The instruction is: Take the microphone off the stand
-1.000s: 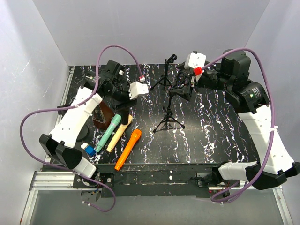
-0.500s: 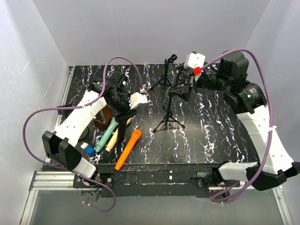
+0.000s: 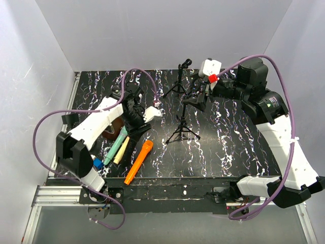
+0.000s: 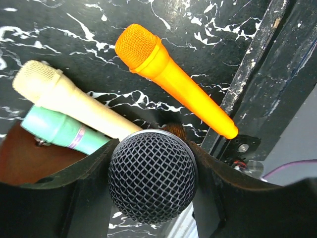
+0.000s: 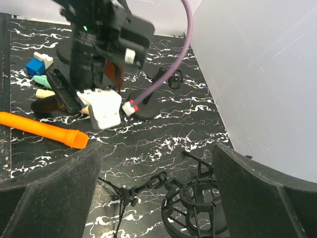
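Note:
The black microphone (image 3: 131,149) is along the open gap (image 4: 143,99) between the cream and orange microphones, so my left gripper should now lower it until it rests, then let go.
My left gripper (image 4: 152,186) is shut on the black microphone (image 4: 152,176); its round mesh head fills the space between the two pads. In the top view this gripper (image 3: 136,122) hangs low over the left of the table, away from the stand. The black tripod stand (image 3: 182,129) rises at the table's middle, and its ring-shaped shock mount (image 5: 198,210) holds nothing. My right gripper (image 5: 156,193) is open, its fingers (image 5: 49,188) spread wide on either side of that mount, near the stand's top (image 3: 197,99).
Under the left gripper lie an orange microphone (image 4: 173,79), a cream one (image 4: 69,101) and a teal one (image 4: 59,131), beside a brown holder (image 3: 109,129). A second tripod stand (image 3: 180,81) is at the back. A blue and white block (image 3: 96,162) sits front left.
The left arm has swung from the back left toward the front and down over the lying microphones, carrying the black microphone. The right arm has hardly moved.

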